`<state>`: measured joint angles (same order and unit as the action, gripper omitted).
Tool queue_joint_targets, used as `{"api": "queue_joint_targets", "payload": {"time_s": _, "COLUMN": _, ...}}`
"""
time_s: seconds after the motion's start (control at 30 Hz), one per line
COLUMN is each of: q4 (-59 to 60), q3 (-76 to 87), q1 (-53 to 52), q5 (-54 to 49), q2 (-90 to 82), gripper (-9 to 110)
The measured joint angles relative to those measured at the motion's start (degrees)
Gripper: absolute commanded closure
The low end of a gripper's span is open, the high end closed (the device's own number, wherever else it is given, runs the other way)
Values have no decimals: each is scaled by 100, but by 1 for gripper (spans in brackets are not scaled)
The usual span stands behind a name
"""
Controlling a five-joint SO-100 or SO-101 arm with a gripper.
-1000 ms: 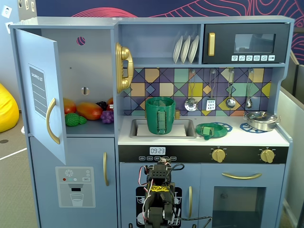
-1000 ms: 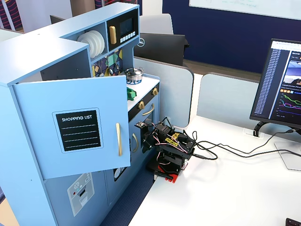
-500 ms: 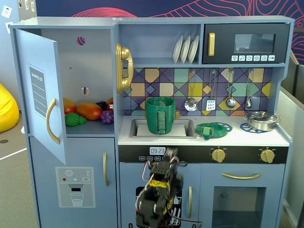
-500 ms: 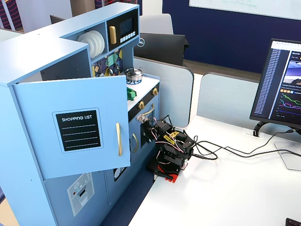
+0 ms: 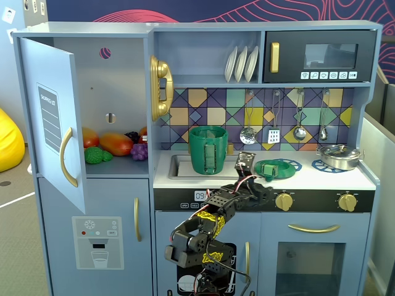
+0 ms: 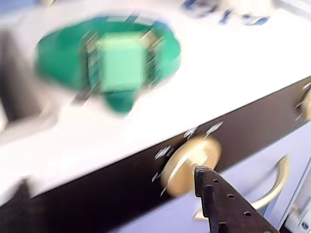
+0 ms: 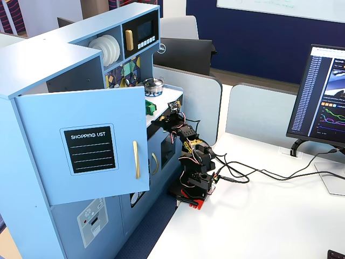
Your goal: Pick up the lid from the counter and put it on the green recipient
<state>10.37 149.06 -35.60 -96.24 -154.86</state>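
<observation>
The green lid [image 5: 283, 169] seems to be about the same width as the tall green pot's opening [image 5: 208, 132], so the lid will sit across the pot's rim when I bring it down.
The green lid [image 5: 270, 168] with its lighter knob lies flat on the counter, on a blue burner ring right of the sink. It shows blurred in the wrist view [image 6: 112, 58] and as a green patch in a fixed view [image 7: 150, 107]. The tall green pot [image 5: 208, 150] stands upright in the sink, left of the lid. My gripper [image 5: 254, 176] is at the counter's front edge, just in front and left of the lid, not touching it. It is open and empty. In the wrist view one black finger [image 6: 218, 206] shows in front of a gold knob.
A silver metal pot [image 5: 338, 156] sits on the right burner ring. Gold knobs [image 5: 284, 200] stick out of the black panel under the counter edge. The fridge door [image 5: 52, 123] hangs open on the left. Utensils [image 5: 274, 132] hang on the back wall.
</observation>
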Motion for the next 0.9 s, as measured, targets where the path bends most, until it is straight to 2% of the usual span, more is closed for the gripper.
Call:
{"api": "queue_joint_targets", "payload": {"time_s": 0.33, "q4": -1107, "q3": -536, "q1": -132, "q5": 132, "q2": 1081, "gripper": 51}}
{"api": "queue_joint_targets", "payload": {"time_s": 0.9, "q4": -1582, "q3": -2294, "q1": 44, "q5": 132, "q2": 3305, "gripper": 58}}
